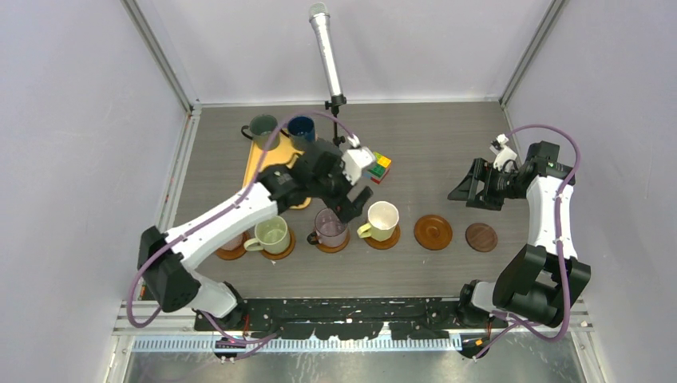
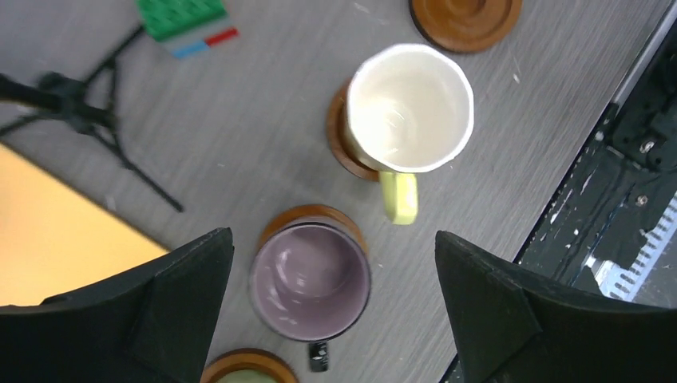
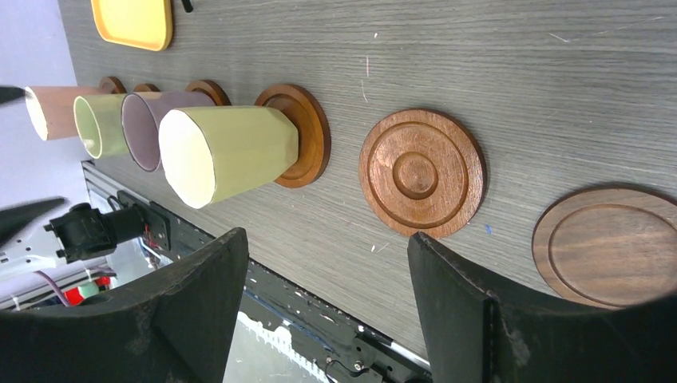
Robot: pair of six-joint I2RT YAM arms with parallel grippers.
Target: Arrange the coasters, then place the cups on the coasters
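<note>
The grey-green cup's handle (image 1: 246,132) sticks out clear of the navy cup, so my left gripper should stay open and go on moving toward that handle until its fingers are on both sides of the handle.
Several coasters lie in a row near the front. The pale green cup (image 1: 271,234), mauve cup (image 1: 330,227) and cream-yellow cup (image 1: 382,219) each stand on one. A pink cup (image 3: 52,108) stands at the row's left end, under my left arm in the top view. One brown coaster (image 1: 433,232) and a darker coaster (image 1: 481,237) are bare. The grey-green cup (image 1: 262,126) and navy cup (image 1: 302,128) stand at the tray's far end. My left gripper (image 2: 333,239) hangs open above the mauve cup (image 2: 310,279), not touching it. My right gripper (image 3: 327,243) is open and empty, raised behind the bare coasters.
The orange-yellow tray (image 1: 267,159) lies at the back left. A multicoloured cube (image 1: 381,166) sits behind the cream-yellow cup. A microphone on a small tripod (image 1: 335,104) stands at the back centre. Grey walls close in both sides.
</note>
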